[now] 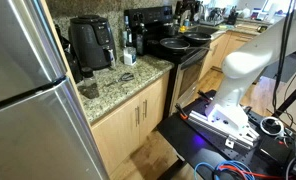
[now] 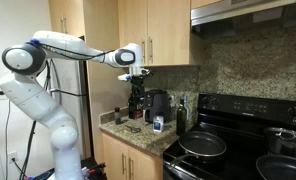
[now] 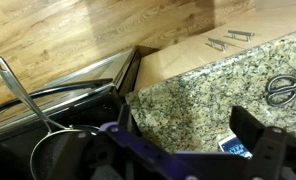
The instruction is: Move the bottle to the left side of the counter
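I should swing in beside the air fryer and turn above the bottle before I go down, because my gripper hangs over the counter's front edge and the bottle is outside its fingers.
The small bottle, white below and dark on top, stands on the speckled granite counter near the stove, right of the black air fryer. It also shows in an exterior view. My gripper hangs high above the counter with its jaws apart and nothing in them. In the wrist view the gripper looks down on the counter. A white and blue item, probably the bottle, peeks out beside the right finger.
A black stove with pans borders the counter. A taller dark bottle stands by the air fryer. A small dark jar sits near the fridge. Scissors lie on the counter.
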### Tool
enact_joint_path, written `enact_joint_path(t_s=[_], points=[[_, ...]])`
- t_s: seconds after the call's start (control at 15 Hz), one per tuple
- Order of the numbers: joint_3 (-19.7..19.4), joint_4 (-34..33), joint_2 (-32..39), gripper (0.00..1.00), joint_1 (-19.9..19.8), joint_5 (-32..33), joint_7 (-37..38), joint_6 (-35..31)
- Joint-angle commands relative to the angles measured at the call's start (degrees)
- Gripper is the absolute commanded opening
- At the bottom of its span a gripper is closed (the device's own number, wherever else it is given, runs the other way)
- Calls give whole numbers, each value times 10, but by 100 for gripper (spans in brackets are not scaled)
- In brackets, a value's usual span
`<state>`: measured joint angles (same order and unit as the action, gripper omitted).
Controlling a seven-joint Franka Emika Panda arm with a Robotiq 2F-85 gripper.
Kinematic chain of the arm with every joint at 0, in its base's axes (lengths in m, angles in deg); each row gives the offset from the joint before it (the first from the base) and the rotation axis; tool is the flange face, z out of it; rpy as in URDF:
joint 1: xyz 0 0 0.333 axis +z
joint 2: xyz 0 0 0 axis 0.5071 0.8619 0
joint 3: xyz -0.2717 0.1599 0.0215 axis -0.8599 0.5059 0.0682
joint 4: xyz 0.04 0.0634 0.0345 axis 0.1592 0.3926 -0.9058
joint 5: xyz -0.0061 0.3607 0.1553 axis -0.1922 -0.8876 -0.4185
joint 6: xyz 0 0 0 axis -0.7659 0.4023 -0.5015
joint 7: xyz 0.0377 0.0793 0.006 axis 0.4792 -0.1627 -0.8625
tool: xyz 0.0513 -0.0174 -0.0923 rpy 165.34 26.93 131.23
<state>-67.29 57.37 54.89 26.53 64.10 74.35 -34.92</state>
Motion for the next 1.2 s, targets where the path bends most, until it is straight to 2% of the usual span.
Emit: enact_joint_path(t_s=[0.0, 0.27, 0.6, 0.93, 1.13], points=[[0, -1, 1, 100, 0, 0, 0, 1], [-12, -19, 11, 100, 16, 0, -75, 72], [-3, -31, 13, 100, 7, -9, -22, 145], [-4, -17, 1, 100, 10, -3, -28, 123], [28, -50, 101, 100, 14, 3, 32, 107]])
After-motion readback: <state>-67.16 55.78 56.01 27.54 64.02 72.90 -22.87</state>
